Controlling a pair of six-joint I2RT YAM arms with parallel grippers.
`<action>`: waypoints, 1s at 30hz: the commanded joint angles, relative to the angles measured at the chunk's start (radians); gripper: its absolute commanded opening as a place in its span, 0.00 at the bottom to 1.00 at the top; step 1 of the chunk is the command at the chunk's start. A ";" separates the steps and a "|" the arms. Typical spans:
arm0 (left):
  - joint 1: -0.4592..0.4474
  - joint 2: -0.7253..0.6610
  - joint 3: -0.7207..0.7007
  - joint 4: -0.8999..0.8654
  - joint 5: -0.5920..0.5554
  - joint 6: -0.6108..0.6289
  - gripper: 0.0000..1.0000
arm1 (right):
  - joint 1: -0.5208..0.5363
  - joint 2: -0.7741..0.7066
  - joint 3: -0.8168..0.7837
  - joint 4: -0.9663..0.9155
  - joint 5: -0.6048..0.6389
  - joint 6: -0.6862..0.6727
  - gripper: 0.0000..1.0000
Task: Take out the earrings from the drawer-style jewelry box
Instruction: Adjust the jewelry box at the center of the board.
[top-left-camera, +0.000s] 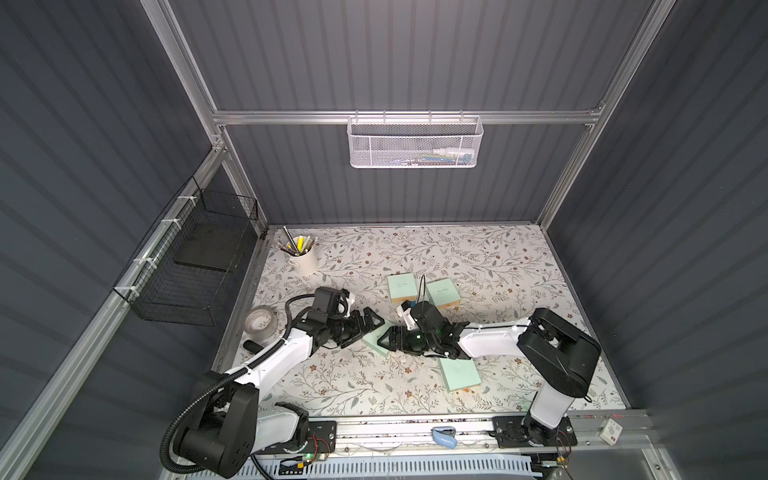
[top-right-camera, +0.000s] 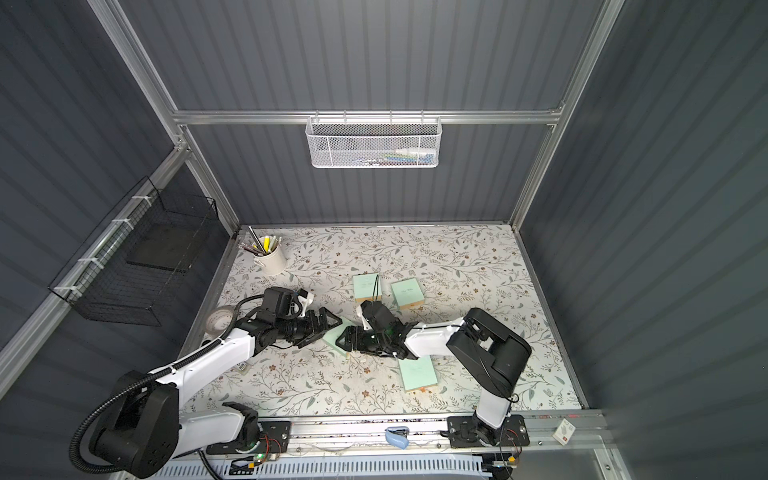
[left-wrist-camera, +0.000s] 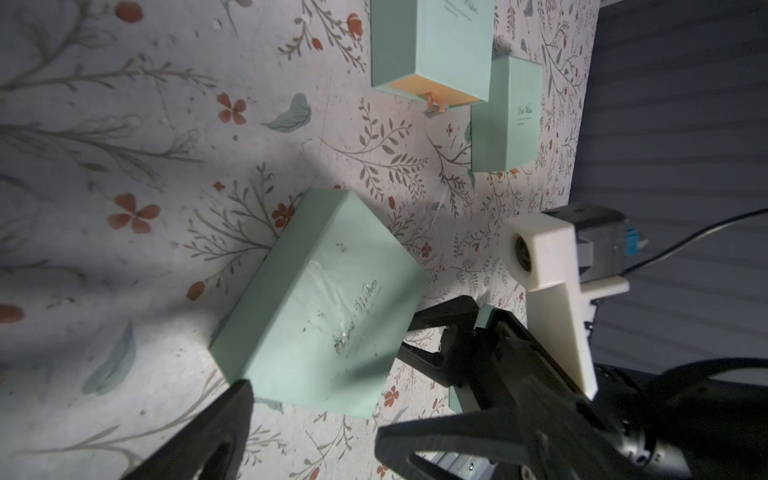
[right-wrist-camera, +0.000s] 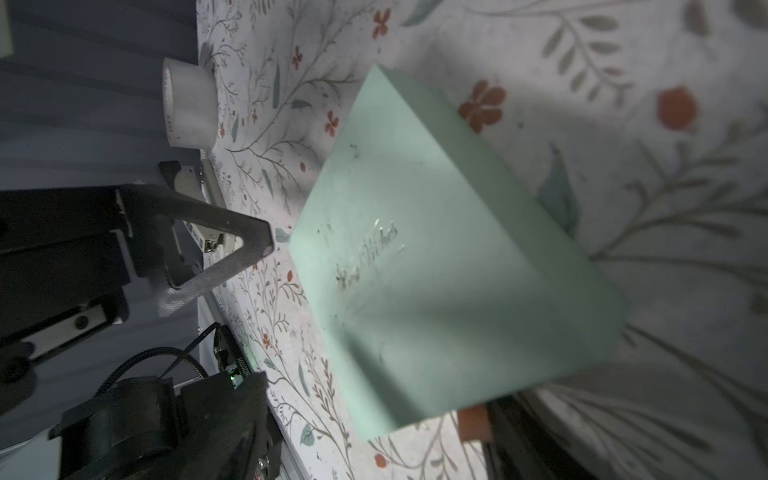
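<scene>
The jewelry box (left-wrist-camera: 308, 392) is at a slant in front of my left gripper's open fingers, so that gripper should close and press on the box's top (left-wrist-camera: 334, 344) to keep the box still.
A mint-green drawer-style jewelry box (top-left-camera: 371, 343) (left-wrist-camera: 328, 299) (right-wrist-camera: 436, 266) lies shut on the floral table between my two grippers. Its silver lettering faces up. My left gripper (top-left-camera: 368, 330) (left-wrist-camera: 320, 428) is open, and the box's near end lies just beyond its fingertips without touching them. My right gripper (top-left-camera: 384, 338) (right-wrist-camera: 382, 436) is open at the opposite end. That end sits between its spread jaws with a gap on one side. A small orange pull tab (right-wrist-camera: 473, 422) shows beside one right finger. The earrings are hidden.
Three more mint boxes lie nearby: two behind the grippers (top-left-camera: 402, 287) (top-left-camera: 444, 293) and one near the front (top-left-camera: 459, 374). A tape roll (top-left-camera: 260, 323) and a white cup of pens (top-left-camera: 302, 257) stand at the left. A black wire basket (top-left-camera: 187, 270) hangs on the left wall.
</scene>
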 joint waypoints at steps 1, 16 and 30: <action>0.025 -0.049 0.054 -0.061 -0.085 -0.020 1.00 | 0.004 0.048 0.056 0.064 -0.046 0.012 0.79; 0.102 -0.018 0.081 -0.010 0.114 0.024 0.82 | -0.019 -0.042 -0.068 0.135 0.019 0.034 0.74; 0.103 0.101 0.022 0.053 0.092 0.002 0.05 | -0.051 0.070 -0.018 0.174 -0.006 0.062 0.45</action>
